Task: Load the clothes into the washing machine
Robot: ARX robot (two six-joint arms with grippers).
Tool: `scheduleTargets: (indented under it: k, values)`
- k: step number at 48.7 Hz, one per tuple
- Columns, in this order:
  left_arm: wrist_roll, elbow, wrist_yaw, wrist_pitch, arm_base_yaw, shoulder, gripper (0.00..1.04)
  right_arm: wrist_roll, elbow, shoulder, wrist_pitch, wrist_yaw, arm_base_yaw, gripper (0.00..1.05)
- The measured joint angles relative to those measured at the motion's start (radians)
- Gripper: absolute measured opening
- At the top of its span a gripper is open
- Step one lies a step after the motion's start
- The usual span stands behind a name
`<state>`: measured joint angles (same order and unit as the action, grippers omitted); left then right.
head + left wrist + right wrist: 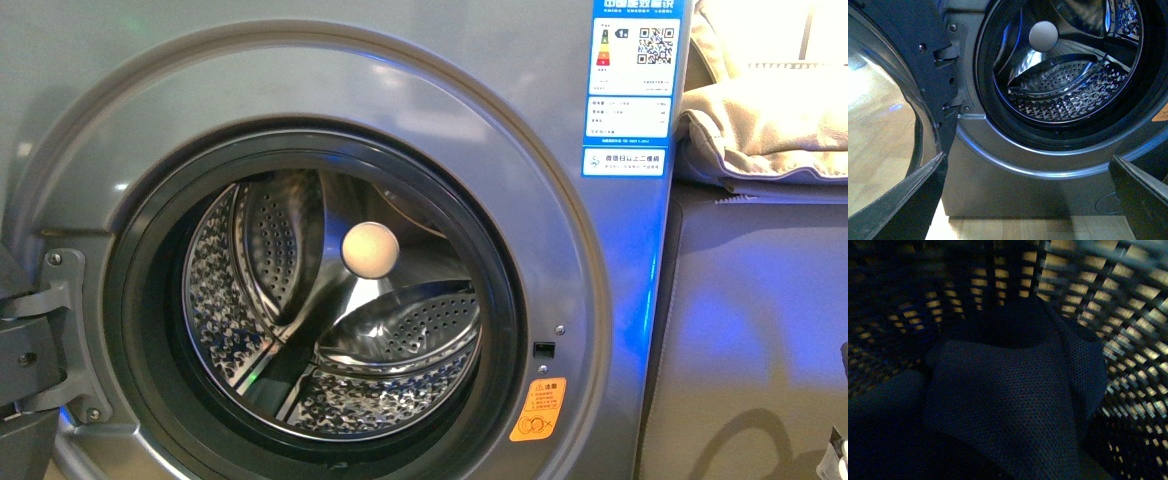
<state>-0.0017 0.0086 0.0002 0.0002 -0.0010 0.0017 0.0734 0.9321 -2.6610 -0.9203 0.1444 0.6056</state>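
Note:
The porthole's deep lower rim protrudes before the drum; pushed-in clothes will partly hang outside over it.
The grey-silver washing machine [560, 200] fills the front view, its door open and its perforated steel drum [300, 300] holding no cloth. It also shows in the left wrist view [1013, 185], seen from low down. My left gripper [1028, 159] is open and empty, level with the panel below the porthole. The dark navy clothes [1008, 400] lie crumpled inside a lattice basket [1113, 305] in the right wrist view, close under the camera. My right gripper is closed on the dark cloth; its fingers do not show in that dim view.
The open door [883, 100] with its glass hangs at the left on a hinge [60, 330]. A beige cloth [770, 110] lies on a grey surface right of the machine. Blue label [635, 80], orange sticker [537, 410]. Wooden floor [1013, 230] below.

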Motion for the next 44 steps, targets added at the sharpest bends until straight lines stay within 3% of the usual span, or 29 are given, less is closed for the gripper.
scheduleTargets:
  k: [26, 44]
  values:
    - [0.000, 0.000, 0.000, 0.000, 0.000, 0.000, 0.98, -0.040, -0.319, 0.568, -0.154, 0.106, -0.027, 0.06]
    - [0.000, 0.000, 0.000, 0.000, 0.000, 0.000, 0.98, -0.072, -0.394, 1.122, -0.029, 0.189, -0.050, 0.06]
